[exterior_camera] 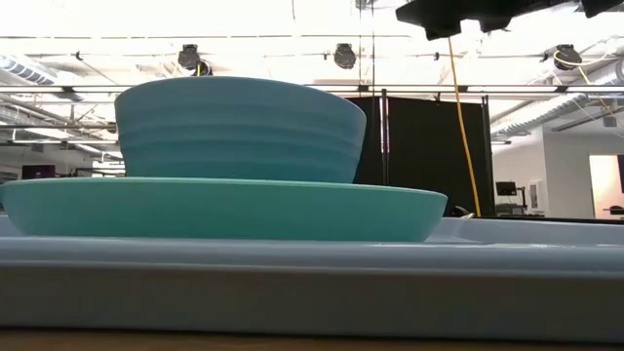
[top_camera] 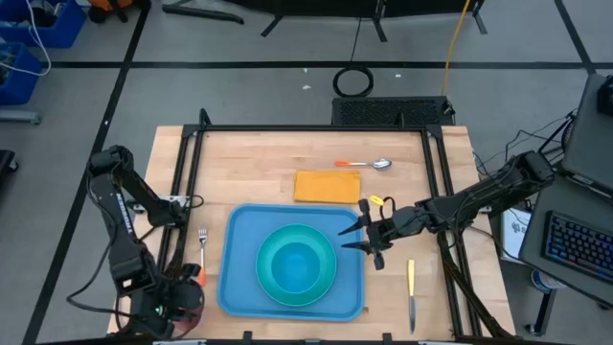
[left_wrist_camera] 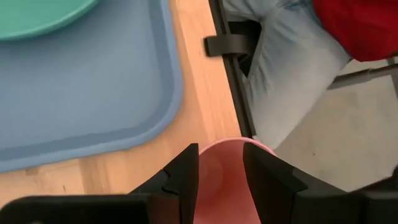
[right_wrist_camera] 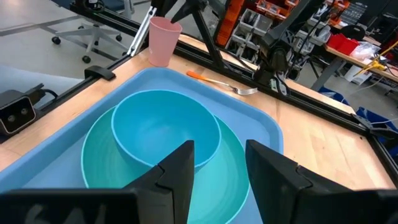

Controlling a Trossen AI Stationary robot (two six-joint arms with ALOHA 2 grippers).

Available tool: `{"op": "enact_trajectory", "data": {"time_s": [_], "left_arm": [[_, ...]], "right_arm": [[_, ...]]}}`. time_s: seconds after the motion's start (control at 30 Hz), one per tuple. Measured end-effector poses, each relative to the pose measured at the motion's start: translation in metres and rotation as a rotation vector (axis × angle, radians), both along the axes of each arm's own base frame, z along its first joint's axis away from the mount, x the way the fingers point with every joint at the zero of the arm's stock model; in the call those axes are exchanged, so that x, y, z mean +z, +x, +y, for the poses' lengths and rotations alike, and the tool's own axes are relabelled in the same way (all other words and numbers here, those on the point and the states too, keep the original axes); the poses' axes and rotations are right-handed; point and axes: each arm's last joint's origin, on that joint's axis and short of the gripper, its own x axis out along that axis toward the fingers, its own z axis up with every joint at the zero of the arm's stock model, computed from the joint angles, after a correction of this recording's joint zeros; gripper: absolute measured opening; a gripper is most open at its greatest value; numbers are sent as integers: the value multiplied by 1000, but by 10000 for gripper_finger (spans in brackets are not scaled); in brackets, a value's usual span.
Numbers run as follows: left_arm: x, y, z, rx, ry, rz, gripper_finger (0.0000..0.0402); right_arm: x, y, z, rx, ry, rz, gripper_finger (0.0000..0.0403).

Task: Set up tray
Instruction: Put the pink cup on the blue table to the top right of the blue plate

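I can see plain pink sides and bottom inside the cup's open rim, so the pink cup should be empty when I pick it up and tip it.
The blue tray lies at the table's near middle. A turquoise plate lies on it, with a turquoise bowl standing on the plate; all three fill the low view. A pink cup stands upright on the table by the tray's near left corner. My left gripper is open right over the cup, its fingers at the rim. My right gripper is open and empty above the tray's right edge, facing the bowl. My left gripper comes at the pink cup from above, pointing down, with one finger beside the rim and the other in front of the rim's far part. I cannot tell whether either finger touches the cup.
A fork with an orange handle lies left of the tray. An orange napkin and a spoon lie beyond it, and a knife lies to its right. A person's leg shows past the table's near edge.
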Motion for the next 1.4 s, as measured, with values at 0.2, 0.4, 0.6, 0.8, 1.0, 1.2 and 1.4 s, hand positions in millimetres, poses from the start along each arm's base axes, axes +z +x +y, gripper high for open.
{"op": "enact_trajectory", "data": {"time_s": [0.2, 0.4, 0.6, 0.8, 1.0, 1.2, 1.4], "left_arm": [[-2, -1, 2, 15, 39, -27, 131], [-12, -3, 3, -1, 54, 30, 131], [-22, -2, -3, -20, 84, 59, 131], [-32, 0, -8, -8, 114, 77, 131], [-38, 2, -10, 30, 126, 97, 131], [-38, 4, -9, 80, 118, 96, 128], [-39, 15, -4, 189, 62, 180, 26]], "right_arm": [[-6, -2, -1, 3, 2, -45, 135], [-6, -2, -1, 5, -5, -46, 135], [-6, -2, -1, 5, -4, -48, 135], [-6, -2, -1, 3, 2, -47, 135], [-6, -2, -1, 3, 2, -47, 135], [-6, -2, -1, 3, 3, -48, 134], [-5, -2, -1, 3, 5, -55, 135]]}}
